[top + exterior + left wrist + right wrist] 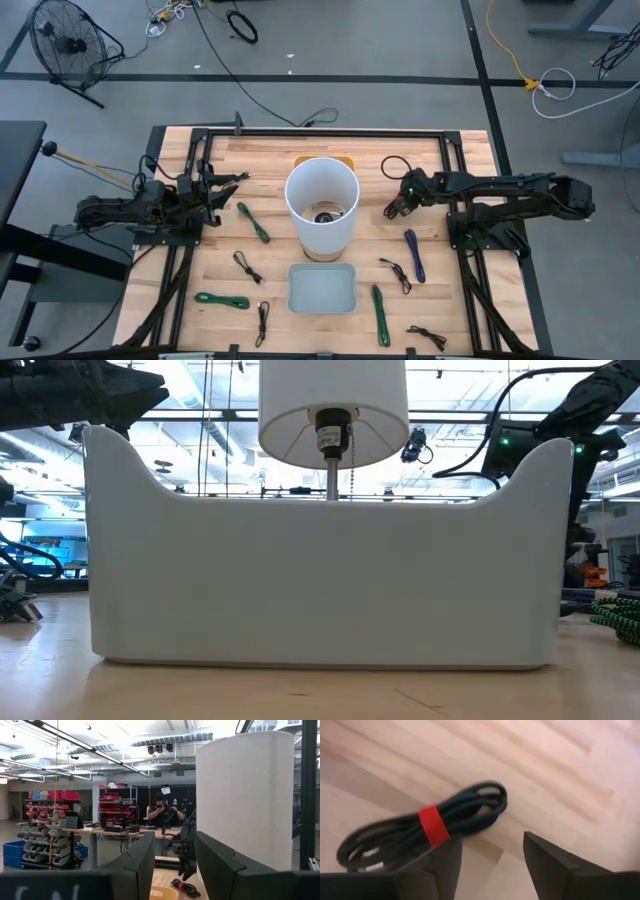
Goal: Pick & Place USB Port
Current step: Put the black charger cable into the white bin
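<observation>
Next, I move my right gripper over and close it around the bundle's looped end (491, 802) past the red tie, because the black cable bundle (415, 834) slants under one finger.
A black cable bundle (420, 832) bound with a red tie (433, 825) lies flat on the wooden table, right under my right gripper (490, 865). That gripper is open and points down at it, with one finger over the bundle's end near the tie. In the high view my right gripper (394, 208) stands to the right of the white lampshade (320, 203) and hides most of the bundle. My left gripper (228, 190) is open and waits level to the left of the lampshade. A white bin (322, 288) rests on the table's near side.
Several other bundled cables lie around: green ones (253, 222) (222, 299) (380, 313), a blue one (415, 255), black ones (247, 266) (395, 272) (393, 167). The tall lampshade stands between the arms. In the low view the bin (320, 580) blocks most of the table.
</observation>
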